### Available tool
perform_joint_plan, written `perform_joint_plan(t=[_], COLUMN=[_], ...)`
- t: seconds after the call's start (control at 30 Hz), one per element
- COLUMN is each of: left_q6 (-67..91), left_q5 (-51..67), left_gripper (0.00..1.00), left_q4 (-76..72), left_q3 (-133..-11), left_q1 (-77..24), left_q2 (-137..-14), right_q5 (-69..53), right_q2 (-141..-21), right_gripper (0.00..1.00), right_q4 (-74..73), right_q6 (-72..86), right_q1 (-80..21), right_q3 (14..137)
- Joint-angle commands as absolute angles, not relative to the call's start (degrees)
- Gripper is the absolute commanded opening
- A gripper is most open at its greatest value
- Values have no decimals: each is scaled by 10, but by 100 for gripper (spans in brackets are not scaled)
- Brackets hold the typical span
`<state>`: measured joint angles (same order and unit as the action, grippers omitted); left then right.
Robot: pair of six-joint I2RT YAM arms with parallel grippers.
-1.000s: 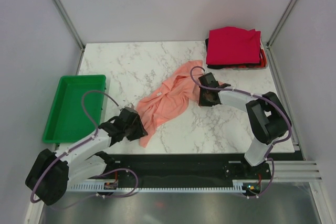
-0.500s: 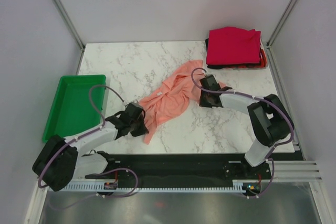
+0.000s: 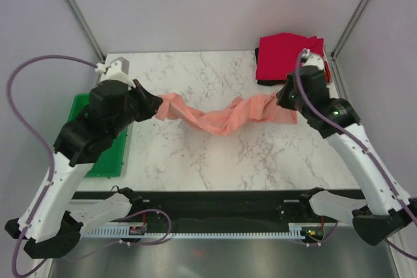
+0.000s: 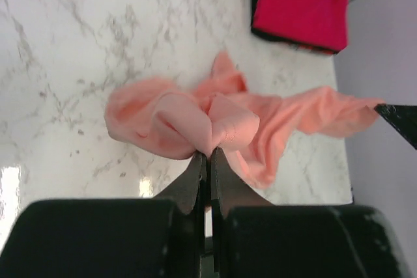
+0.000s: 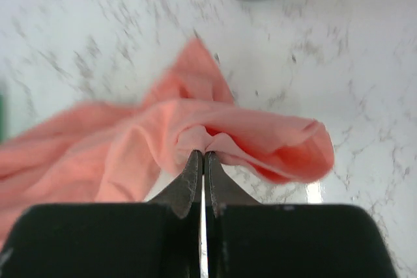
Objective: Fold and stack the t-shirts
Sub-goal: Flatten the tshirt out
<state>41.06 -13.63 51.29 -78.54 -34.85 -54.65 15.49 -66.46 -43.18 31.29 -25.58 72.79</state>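
Note:
I should bring the t-shirt down at the table's front edge (image 3: 202, 185) and take another spot with my right gripper before I stretch it, because the salmon-pink t-shirt's middle (image 3: 221, 122) is sagging and twisted.
The salmon-pink t-shirt (image 3: 221, 116) hangs stretched in the air between my two grippers, sagging and twisted in the middle above the marble table. My left gripper (image 3: 156, 105) is shut on its left end; in the left wrist view the cloth (image 4: 195, 118) bunches at the closed fingertips (image 4: 207, 154). My right gripper (image 3: 284, 101) is shut on its right end; in the right wrist view the cloth (image 5: 195, 135) folds over the closed tips (image 5: 203, 155). A stack of folded t-shirts, crimson red (image 3: 287, 56) on top with black and orange-red edges below, lies at the back right corner.
A green plastic tray (image 3: 98, 161) sits at the table's left edge, mostly under my raised left arm. White walls and metal frame posts enclose the table. The stack also shows in the left wrist view (image 4: 296, 4).
Both arms have lifted high and moved apart, raising the salmon-pink t-shirt off the table and stretching it between them. A second ago it lay crumpled on the marble.

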Motion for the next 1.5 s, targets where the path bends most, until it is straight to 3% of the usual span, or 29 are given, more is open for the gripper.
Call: perform_joint_plan(t=[0.0, 0.23, 0.37, 0.5, 0.6, 0.67, 0.7, 0.73, 0.77, 0.83, 1.0, 1.2, 1.33, 1.47], left_q6=[349, 275, 249, 243, 245, 249, 264, 274, 287, 324, 421, 423, 403, 396], left_q5=[-207, -168, -139, -137, -130, -134, -136, -136, -136, -137, -152, -141, -145, -150], left_gripper=[2, 2, 2, 2, 2, 2, 2, 2, 2, 2, 2, 2, 2, 2], left_q4=[620, 670, 629, 549, 543, 516, 508, 498, 471, 449, 443, 452, 457, 460], left_q3=[-942, -1348, -1405, -1335, -1270, -1152, -1105, -1006, -953, -801, -533, -455, -458, -451], left_q1=[-350, -350, -350, -350, -350, -350, -350, -350, -350, -350, -350, -350, -350, -350], left_q2=[-573, -671, -655, -603, -584, -564, -534, -516, -494, -426, -310, -250, -264, -266], right_q5=[213, 278, 308, 368, 368, 283, 246, 176, 152, 138, 127, -51, -66, -8], right_q2=[-623, -620, -583, -477, -422, -411, -411, -408, -401, -394, -369, -399, -485, -606], right_gripper=[0, 0, 0, 0, 0, 2, 14, 70, 98, 98, 98, 86, 83, 79], right_q4=[-554, -710, -728, -668, -645, -620, -611, -569, -537, -492, -464, -320, -233, -190], right_q6=[310, 315, 331, 331, 366, 426, 449, 467, 485, 511, 499, 475, 457, 437], right_q1=[-253, -253, -252, -252, -253, -254, -253, -253, -252, -252, -253, -264, -334, -476], right_q3=[866, 1163, 1230, 1132, 934, 754, 703, 590, 536, 444, 428, 347, 280, 314])
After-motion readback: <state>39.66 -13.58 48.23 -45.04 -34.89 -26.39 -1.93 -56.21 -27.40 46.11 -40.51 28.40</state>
